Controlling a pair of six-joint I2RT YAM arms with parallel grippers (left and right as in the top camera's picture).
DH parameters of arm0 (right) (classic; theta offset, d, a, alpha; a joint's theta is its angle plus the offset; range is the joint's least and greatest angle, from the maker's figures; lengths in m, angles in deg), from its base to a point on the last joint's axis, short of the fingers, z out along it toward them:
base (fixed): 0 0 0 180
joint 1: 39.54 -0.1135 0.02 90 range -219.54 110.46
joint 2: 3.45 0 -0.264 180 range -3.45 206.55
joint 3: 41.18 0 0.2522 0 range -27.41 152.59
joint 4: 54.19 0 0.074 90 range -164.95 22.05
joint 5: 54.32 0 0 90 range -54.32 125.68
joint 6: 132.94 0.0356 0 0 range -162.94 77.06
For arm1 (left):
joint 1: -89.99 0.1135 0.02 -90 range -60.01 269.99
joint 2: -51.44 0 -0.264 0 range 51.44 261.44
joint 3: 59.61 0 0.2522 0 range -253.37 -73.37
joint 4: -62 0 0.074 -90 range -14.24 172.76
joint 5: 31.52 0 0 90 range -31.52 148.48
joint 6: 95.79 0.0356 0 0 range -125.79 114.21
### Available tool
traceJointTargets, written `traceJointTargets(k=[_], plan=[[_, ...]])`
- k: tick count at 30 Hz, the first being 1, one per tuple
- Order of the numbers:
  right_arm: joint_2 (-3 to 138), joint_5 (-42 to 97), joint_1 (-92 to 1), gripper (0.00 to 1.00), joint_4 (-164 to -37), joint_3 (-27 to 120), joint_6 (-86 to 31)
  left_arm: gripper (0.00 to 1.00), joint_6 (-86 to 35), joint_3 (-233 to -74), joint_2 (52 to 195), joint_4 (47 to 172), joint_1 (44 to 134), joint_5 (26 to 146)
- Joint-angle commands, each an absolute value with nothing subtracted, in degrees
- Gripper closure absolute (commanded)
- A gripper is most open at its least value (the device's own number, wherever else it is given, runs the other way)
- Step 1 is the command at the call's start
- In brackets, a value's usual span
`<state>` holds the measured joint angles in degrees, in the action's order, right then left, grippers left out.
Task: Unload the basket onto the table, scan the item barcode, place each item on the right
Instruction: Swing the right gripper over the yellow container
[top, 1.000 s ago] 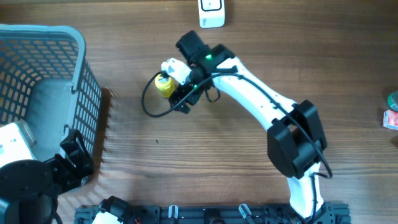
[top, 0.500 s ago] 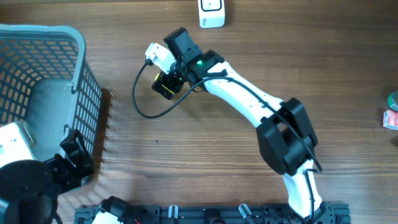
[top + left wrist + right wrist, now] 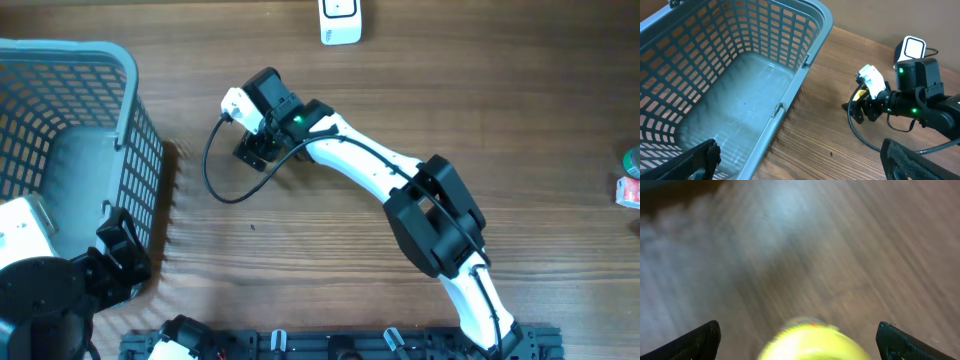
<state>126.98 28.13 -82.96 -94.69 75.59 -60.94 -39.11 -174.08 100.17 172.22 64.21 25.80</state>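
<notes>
I should tip the item onto its side with my right gripper and grab it around its body before scanning, because the item's yellow lid points up.
The item is a round yellow object, blurred, low in the right wrist view and midway between my right gripper's two wide-apart fingers, which do not touch it. From overhead, the right gripper and its wrist cover the item. A sliver of yellow shows by that gripper in the left wrist view. A white box-shaped device, possibly the scanner, stands at the table's far edge. My left gripper hangs open and empty over the basket's near rim.
A large blue-grey mesh basket fills the left side. A black cable loops from the right wrist onto the table. Small packages lie at the right edge.
The right arm has swung left and away from me, and its gripper now covers the yellow item that showed overhead a second ago. The left arm has not moved.
</notes>
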Motion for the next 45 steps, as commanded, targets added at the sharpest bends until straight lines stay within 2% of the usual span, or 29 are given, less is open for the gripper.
traceJointTargets(k=[1,3,5,9,13,14,15,17,21,31,39,45], plan=[[127.8,33.9,-81.8,0.07,-96.7,75.8,-60.0,0.0,-39.0,-174.1,99.9,172.2,64.1,25.6],[127.8,33.9,-81.2,0.17,-97.9,75.8,-60.8,0.0,-39.0,-174.1,99.9,172.2,64.1,25.6],[127.8,33.9,-80.8,0.23,-98.7,75.8,-60.9,0.0,-39.0,-174.1,99.9,172.2,64.1,25.6],[127.8,33.9,-80.3,0.25,-99.1,75.8,-60.8,0.0,-39.1,-174.1,99.9,172.2,64.1,25.6],[127.8,33.7,-80.3,0.32,-98.9,75.8,-60.7,0.0,-39.1,-174.1,99.9,172.2,64.1,25.6],[127.8,33.7,-80.3,0.3,-98.4,75.8,-60.2,0.0,-39.1,-174.1,99.9,172.2,64.1,25.6],[127.8,33.7,-80.2,0.22,-98.0,75.8,-59.8,0.0,-39.1,-174.1,99.9,172.2,64.1,25.6],[127.8,33.1,-80.2,0.13,-97.5,75.8,-60.3,0.0,-39.1,-174.1,99.9,172.2,64.1,25.6],[127.8,29.6,-80.2,0.1,-97.3,75.8,-64.2,0.0,-39.1,-174.1,99.9,172.2,64.1,25.7],[127.9,26.4,-80.2,0.35,-96.3,75.8,-63.7,0.0,-39.1,-174.1,99.9,172.2,64.1,26.4],[127.9,28.1,-80.0,0.41,-97.3,75.8,-60.5,0.0,-39.1,-174.1,99.9,172.2,64.1,26.5],[127.9,40.4,-80.0,0.44,-98.8,75.8,-53.3,0.0,-39.1,-174.1,99.9,172.2,64.1,26.5]])
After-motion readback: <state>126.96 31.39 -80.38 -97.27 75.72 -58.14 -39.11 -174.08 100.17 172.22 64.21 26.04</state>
